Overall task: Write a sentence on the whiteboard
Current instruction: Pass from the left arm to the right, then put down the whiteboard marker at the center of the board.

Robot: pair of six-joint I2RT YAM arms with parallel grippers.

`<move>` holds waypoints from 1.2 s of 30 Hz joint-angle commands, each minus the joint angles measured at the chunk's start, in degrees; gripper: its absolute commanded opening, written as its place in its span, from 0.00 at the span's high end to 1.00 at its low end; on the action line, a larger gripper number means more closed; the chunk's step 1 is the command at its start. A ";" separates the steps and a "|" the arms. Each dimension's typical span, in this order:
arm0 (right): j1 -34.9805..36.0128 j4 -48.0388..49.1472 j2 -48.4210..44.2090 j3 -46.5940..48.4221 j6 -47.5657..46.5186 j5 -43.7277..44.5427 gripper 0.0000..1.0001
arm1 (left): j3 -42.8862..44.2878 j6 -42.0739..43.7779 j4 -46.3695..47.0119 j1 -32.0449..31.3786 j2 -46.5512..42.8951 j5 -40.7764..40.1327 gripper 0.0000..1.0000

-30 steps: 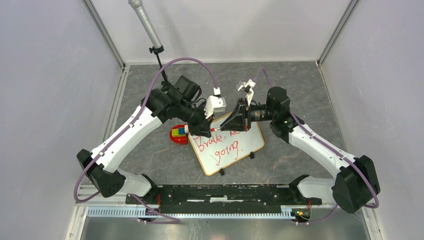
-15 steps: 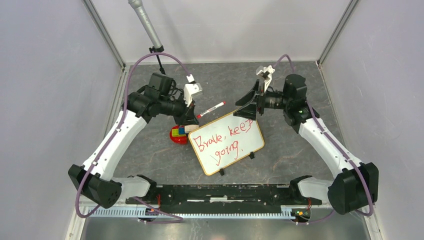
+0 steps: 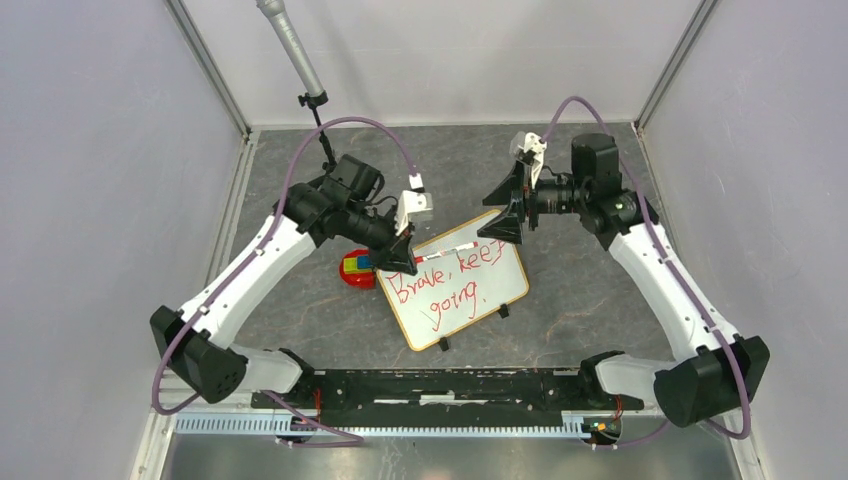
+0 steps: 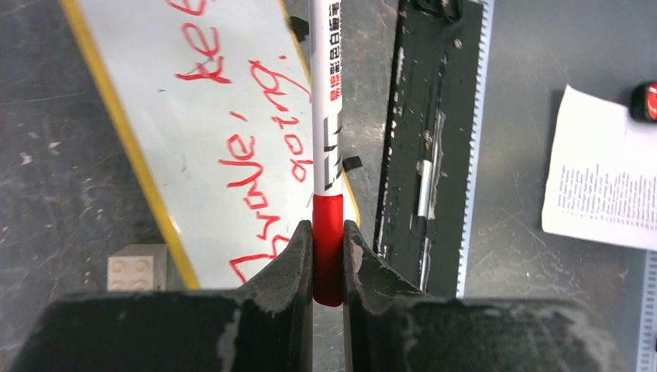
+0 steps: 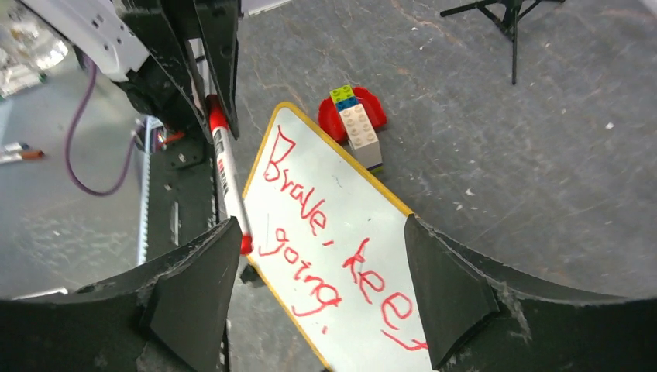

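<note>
The sentence is complete and my left gripper is on the marker's red cap (image 4: 328, 221), so my right gripper should grab the marker's loose end (image 3: 473, 246) and carry it to the side.
The whiteboard (image 3: 480, 300) lies tilted on the grey floor, orange-framed, with the sentence (image 3: 445, 285) "Brave, keep going." in red on it. My left gripper (image 3: 404, 256) hovers at the board's upper left corner, shut on the red end of a white marker (image 3: 450, 250) that points out over the board's top edge. In the left wrist view the jaws (image 4: 328, 226) pinch the marker (image 4: 326, 116) above the whiteboard (image 4: 147, 93) and the sentence (image 4: 256, 147). My right gripper (image 3: 505, 205) hangs open and empty above the board's far corner, with the whiteboard (image 5: 341, 201), the sentence (image 5: 310, 221) and the marker (image 5: 227, 178) below its spread fingers (image 5: 321, 225).
A red dish with stacked toy bricks (image 3: 355, 270) sits touching the board's left corner. A black stand with a grey pole (image 3: 300, 70) rises at the back left. A black rail (image 3: 450, 385) runs along the near edge. Grey walls enclose the floor.
My right gripper opened, let go of the marker and drew back to the right. My left gripper carried the marker off to the left, then back over the board's top edge.
</note>
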 commanded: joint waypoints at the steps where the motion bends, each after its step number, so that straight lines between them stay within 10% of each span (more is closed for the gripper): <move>1: 1.33 -23.65 3.21 10.29 -23.20 -1.41 0.18 | 3.59 6.37 -4.12 -3.76 1.98 1.30 0.98; 13: 11.29 -35.16 6.60 9.33 -31.90 -0.16 0.35 | 5.67 7.87 -4.13 -6.93 4.20 -1.54 0.98; 19: 11.84 -34.03 6.98 9.60 -30.61 0.94 0.83 | 5.62 8.25 -4.19 -7.33 4.28 -2.61 0.97; 22: 11.88 -33.62 7.14 9.42 -29.99 2.19 1.00 | 5.70 7.06 -3.54 -7.31 4.08 -3.94 0.70; 29: 2.73 -25.21 4.34 7.37 -23.03 3.53 1.00 | 3.52 -2.26 4.63 -4.27 -0.71 -6.48 0.06; 36: -18.99 -16.71 2.15 3.52 -18.64 5.63 1.00 | 2.37 -16.22 15.42 8.62 -1.77 -2.60 0.00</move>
